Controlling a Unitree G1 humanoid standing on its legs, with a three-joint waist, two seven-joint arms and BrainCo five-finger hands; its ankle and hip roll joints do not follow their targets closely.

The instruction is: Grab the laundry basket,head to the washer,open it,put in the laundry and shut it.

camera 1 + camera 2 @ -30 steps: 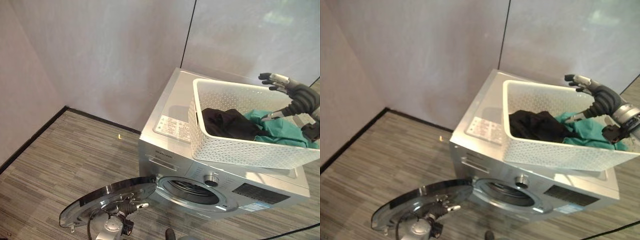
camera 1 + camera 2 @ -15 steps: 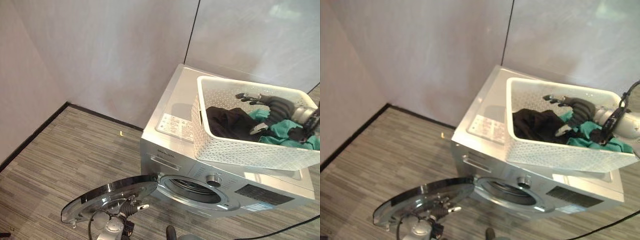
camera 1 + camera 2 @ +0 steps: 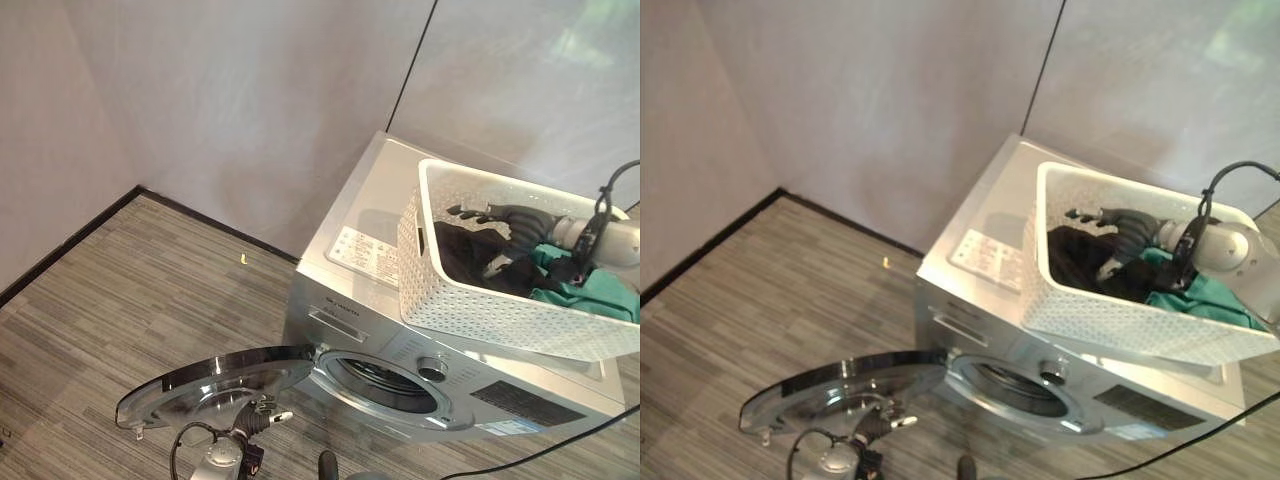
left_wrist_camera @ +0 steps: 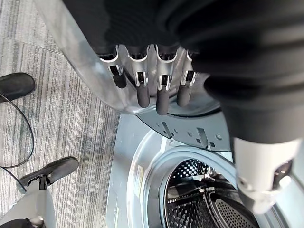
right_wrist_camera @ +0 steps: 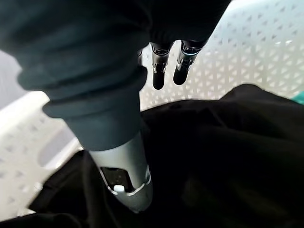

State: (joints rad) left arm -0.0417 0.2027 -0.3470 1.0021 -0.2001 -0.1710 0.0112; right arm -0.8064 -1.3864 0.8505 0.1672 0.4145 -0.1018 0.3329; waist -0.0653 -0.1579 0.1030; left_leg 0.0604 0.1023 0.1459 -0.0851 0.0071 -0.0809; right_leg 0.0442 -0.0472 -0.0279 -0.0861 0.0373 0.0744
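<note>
The black garment (image 3: 468,254) lies in a loose heap next to the teal garment (image 3: 590,288), so I expect the black garment to come away by itself when the robot carries it to the drum.
A silver front-loading washer (image 3: 352,228) stands in the room's corner with its round door (image 3: 210,380) swung wide open and the drum (image 4: 204,199) bare. On top of it sits a white perforated laundry basket (image 3: 480,312) holding a black garment (image 3: 468,262) and a teal garment (image 3: 592,292). My right hand (image 3: 498,214) reaches inside the basket, just over the black garment (image 5: 228,156), open with its fingers (image 5: 164,71) straight. Low down, my left hand (image 3: 256,414) is open too, its fingers (image 4: 147,90) hanging relaxed in front of the door's clear glass.
Grey walls (image 3: 250,110) meet just behind the washer, with a black baseboard (image 3: 70,240) along the striped floor. A small yellow scrap (image 3: 242,259) lies on the floor by the wall. The open door juts out over the floor in front of the washer.
My right hand has come down from above the basket's far rim into the basket, over the black garment. The camera has shifted a little. The left hand stays by the door.
</note>
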